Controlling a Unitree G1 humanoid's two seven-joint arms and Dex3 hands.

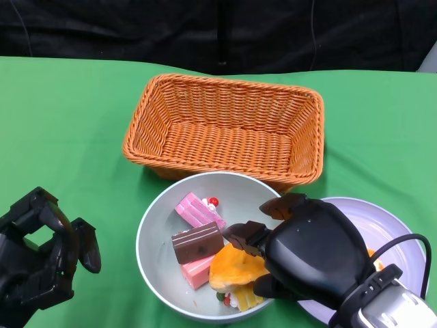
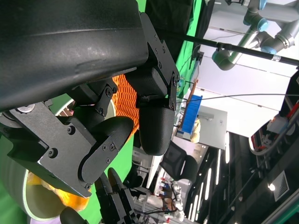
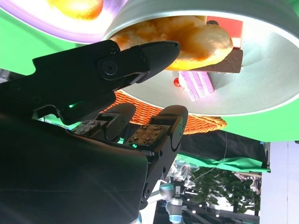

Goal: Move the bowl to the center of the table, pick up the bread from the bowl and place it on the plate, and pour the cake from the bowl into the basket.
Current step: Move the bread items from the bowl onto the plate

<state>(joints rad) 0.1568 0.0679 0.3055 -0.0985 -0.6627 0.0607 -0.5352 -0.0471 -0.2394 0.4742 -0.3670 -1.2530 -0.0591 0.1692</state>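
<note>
A ridged yellow edge (image 1: 248, 298) shows from under the golden bread (image 1: 234, 265). The bread should come free when I lift it and uncover a yellow cake slice.
The grey bowl (image 1: 156, 229) sits in front of the orange wicker basket (image 1: 225, 130). It holds pink cake slices (image 1: 198, 210), a chocolate slice (image 1: 196, 244) and a golden bread (image 1: 232, 270). My right hand (image 1: 311, 249) reaches over the bowl's right rim with its fingers spread around the bread. In the right wrist view the thumb touches the bread (image 3: 196, 35), while the other fingers (image 3: 159, 128) stay apart from it above the bowl (image 3: 261, 93). The lavender plate (image 1: 392, 222) lies right of the bowl, partly under that hand. My left hand (image 1: 41, 253) hovers at the lower left and holds nothing.
An orange-yellow item (image 3: 77, 7) lies on the plate (image 3: 28, 16), mostly hidden by my right arm in the head view. The green cloth (image 1: 68, 137) covers the table, and a black backdrop stands behind the basket (image 3: 205, 123).
</note>
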